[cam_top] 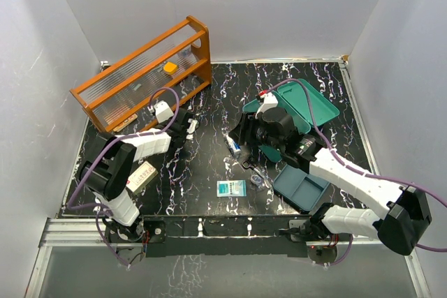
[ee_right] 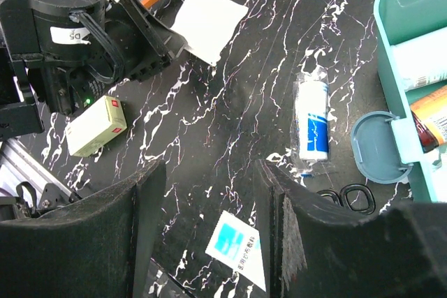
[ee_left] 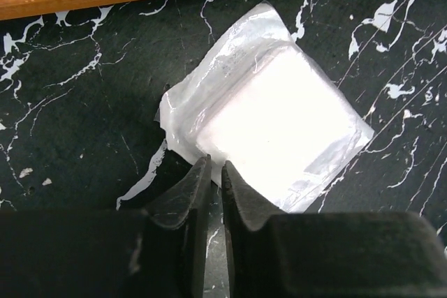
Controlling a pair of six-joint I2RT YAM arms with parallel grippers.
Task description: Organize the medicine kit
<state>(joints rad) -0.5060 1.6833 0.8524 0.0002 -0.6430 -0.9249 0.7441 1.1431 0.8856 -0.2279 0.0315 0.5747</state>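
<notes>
The gauze packet is flat beside the orange rack, so my left gripper should pinch the packet's near edge and pull it clear before my right gripper takes hold.
The teal medicine kit lies open at the back right, with bottles inside it; its rim shows in the right wrist view. A white gauze packet in clear plastic lies flat by the orange rack. My left gripper is pinched on its near edge, the jaws almost together. My right gripper hangs open over the table with nothing in it, above a small teal sachet. A blue-and-white roll and black scissors lie beside the kit.
The orange wooden rack stands at the back left, close behind my left gripper. A cream box lies by the left arm. A blue-grey divided tray sits front right under the right arm. White walls enclose the table.
</notes>
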